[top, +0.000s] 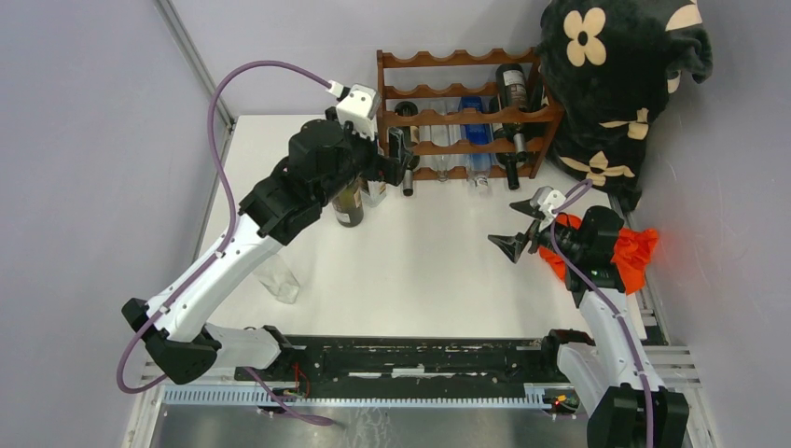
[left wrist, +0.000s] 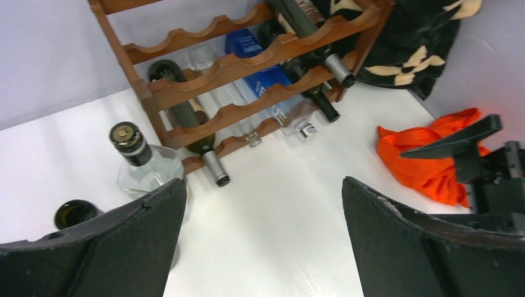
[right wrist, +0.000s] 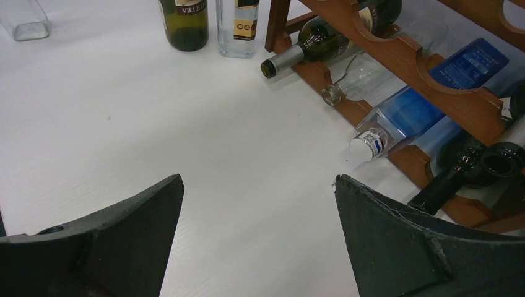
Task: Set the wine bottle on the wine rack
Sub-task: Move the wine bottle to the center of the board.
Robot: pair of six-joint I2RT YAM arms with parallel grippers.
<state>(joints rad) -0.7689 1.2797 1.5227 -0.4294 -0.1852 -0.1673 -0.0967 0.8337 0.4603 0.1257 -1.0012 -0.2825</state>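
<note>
I should use my left gripper to take the clear bottle (top: pixel 375 192) by its dark cap (left wrist: pixel 130 142) and bring the bottle closer, because it stands by the rack's corner, far from my right gripper.
A dark green wine bottle (top: pixel 348 209) stands upright on the white table, left of the wine rack (top: pixel 457 114) and partly hidden under my left arm. Its base shows in the right wrist view (right wrist: pixel 184 23) and its open mouth in the left wrist view (left wrist: pixel 73 213). The reddish-brown rack (left wrist: pixel 216 69) (right wrist: pixel 396 62) holds several bottles lying in its tiers. My left gripper (top: pixel 403 166) (left wrist: pixel 263 185) is open and empty, above the table right of the bottle, near the rack's lower left corner. My right gripper (top: pixel 513 245) (right wrist: pixel 259 179) is open and empty, over the table in front of the rack.
A clear bottle with a dark cap (top: pixel 373 191) (left wrist: pixel 141 164) stands next to the green one. A clear glass (top: pixel 282 280) (right wrist: pixel 25 18) sits at the left. An orange cloth (top: pixel 636 257) (left wrist: pixel 433 161) lies at the right. A black floral fabric (top: pixel 616 75) hangs beside the rack.
</note>
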